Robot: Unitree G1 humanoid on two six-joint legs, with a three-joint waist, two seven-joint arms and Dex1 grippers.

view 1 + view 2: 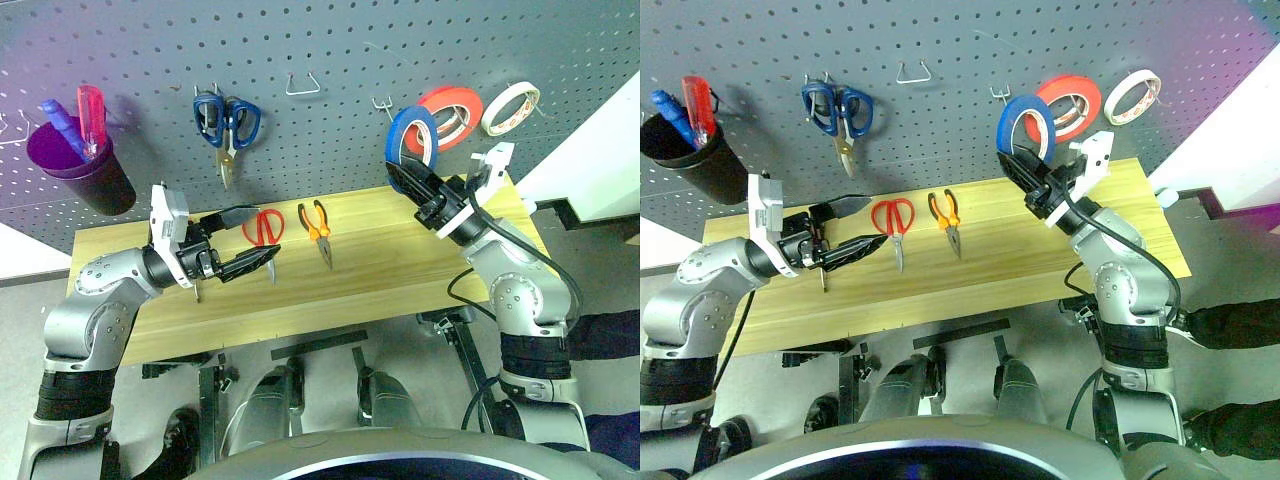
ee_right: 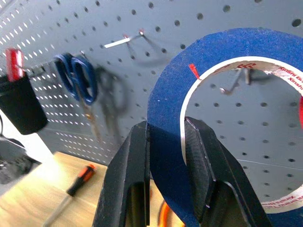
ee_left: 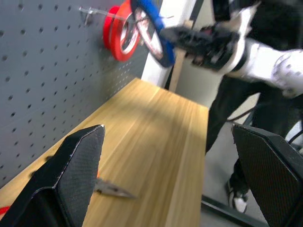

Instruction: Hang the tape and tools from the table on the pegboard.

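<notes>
The blue tape's hole faces the wire hook beside the red tape, so the robot's right gripper keeps going forward until that hook pokes through, then lets go.
My right gripper is shut on the lower rim of the blue tape. It holds the roll upright in front of the pegboard, just below a wire hook. In the right wrist view the hook shows through the roll's white core. On the table lie the red-handled scissors, the orange pliers and the thin screwdriver. My left gripper hovers open over the table's left part, by the red scissors, holding nothing.
Blue-handled scissors hang on the pegboard's left half, beside a black cup holding pens. A red-orange roll and a white roll hang right of the blue tape. A bare triangular wire hook sits at centre.
</notes>
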